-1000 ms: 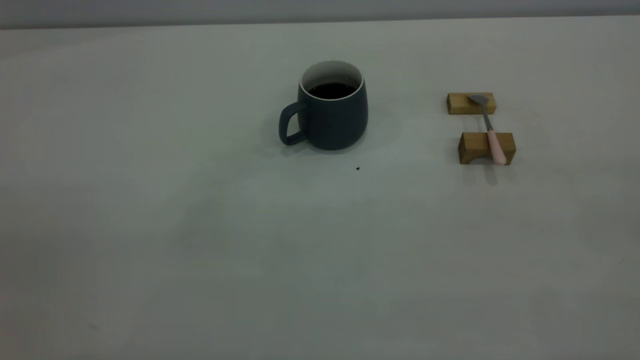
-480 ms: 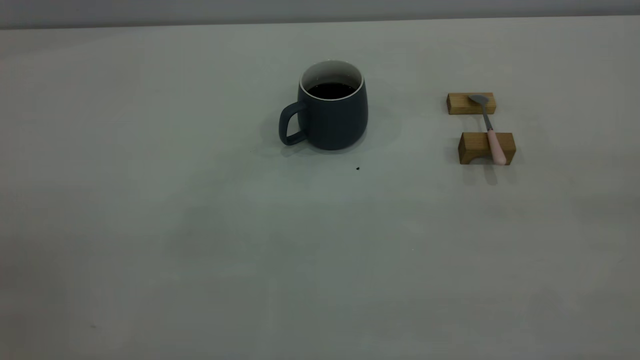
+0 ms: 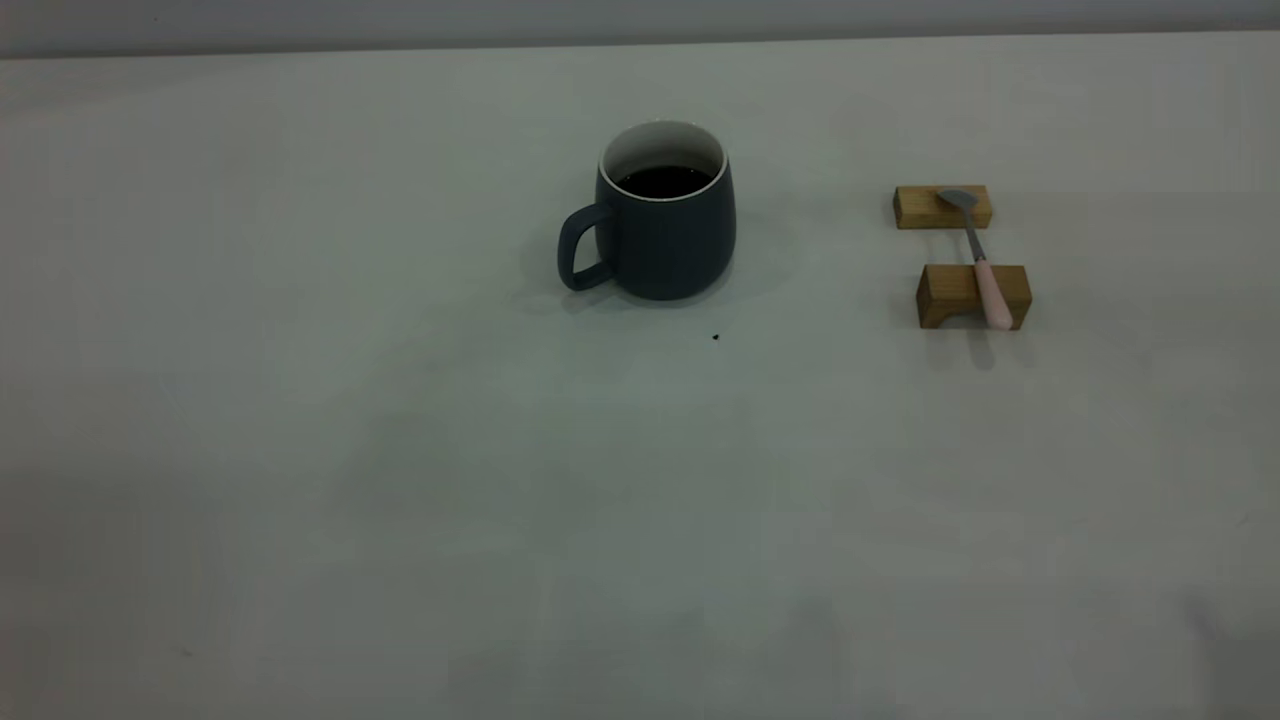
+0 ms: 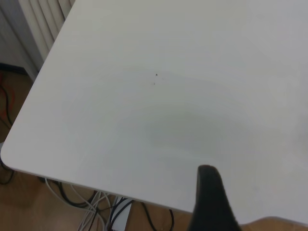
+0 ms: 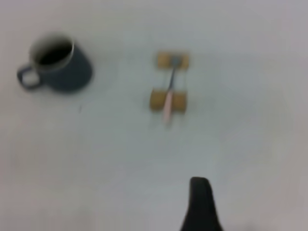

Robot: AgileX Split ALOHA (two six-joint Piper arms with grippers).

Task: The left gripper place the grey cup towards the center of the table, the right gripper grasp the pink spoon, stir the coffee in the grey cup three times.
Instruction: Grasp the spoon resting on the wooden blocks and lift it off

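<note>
My right gripper is moving toward the pink spoon's handle [image 3: 993, 295], raised on the near block [image 3: 951, 288], clear of the grey cup, and should continue until its fingers straddle it.
The grey cup [image 3: 665, 235] stands upright on the table [image 3: 400, 480] at mid-back, its handle pointing left, with dark coffee [image 3: 663, 181] inside. To its right the pink spoon [image 3: 985, 275] lies across two wooden blocks, bowl on the far block [image 3: 920, 207], pink handle on the near one [image 3: 950, 297]. Neither gripper appears in the exterior view. In the right wrist view a dark part of my right gripper [image 5: 199, 204] hangs well short of the spoon [image 5: 168, 96] and cup [image 5: 60, 67]. My left gripper [image 4: 209, 197] hovers by a table corner, away from both.
A tiny dark speck [image 3: 715, 337] lies just in front of the cup. The left wrist view shows the table's rounded corner [image 4: 9, 156] with cables [image 4: 96, 211] on the floor below it.
The cup and spoon have not moved. A faint shadow has come onto the table's near right corner in the exterior view.
</note>
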